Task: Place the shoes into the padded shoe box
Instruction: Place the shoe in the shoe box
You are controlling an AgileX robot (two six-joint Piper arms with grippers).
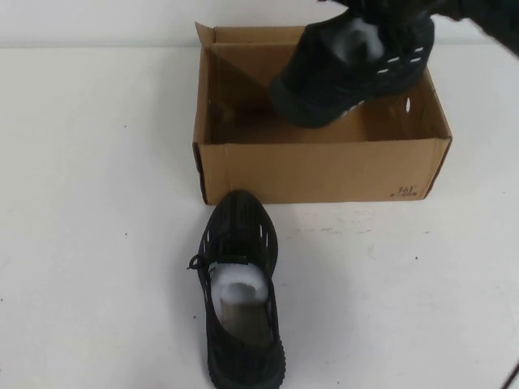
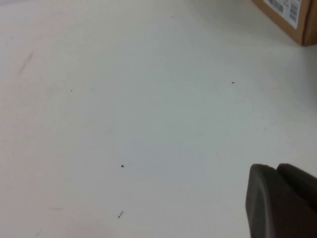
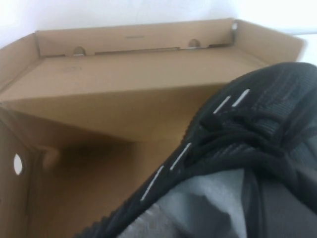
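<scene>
I should use my right gripper to turn the black sneaker along the box's length [image 1: 258, 126] before I lower it, because the sneaker slants across the box with its toe [image 1: 418, 50] near the back corner.
The brown cardboard shoe box [image 1: 324, 166] stands open at the back middle of the table, with dark print at its front right corner. My right gripper [image 1: 383, 14] is shut on one black sneaker [image 1: 349, 73] and holds it tilted, heel down, over the box's right half. In the right wrist view this shoe [image 3: 247, 134] hangs above the box's inside [image 3: 99, 163]. The other black sneaker [image 1: 239, 292], with white stuffing inside, lies on the table in front of the box, toe toward it. My left gripper [image 2: 276, 171] is shut and empty above bare table.
The white table [image 1: 89, 203] spreads left and right of the box and the lying shoe. A corner of the box with a white label [image 2: 290, 17] shows in the left wrist view. The box's back flap [image 3: 133, 37] stands up.
</scene>
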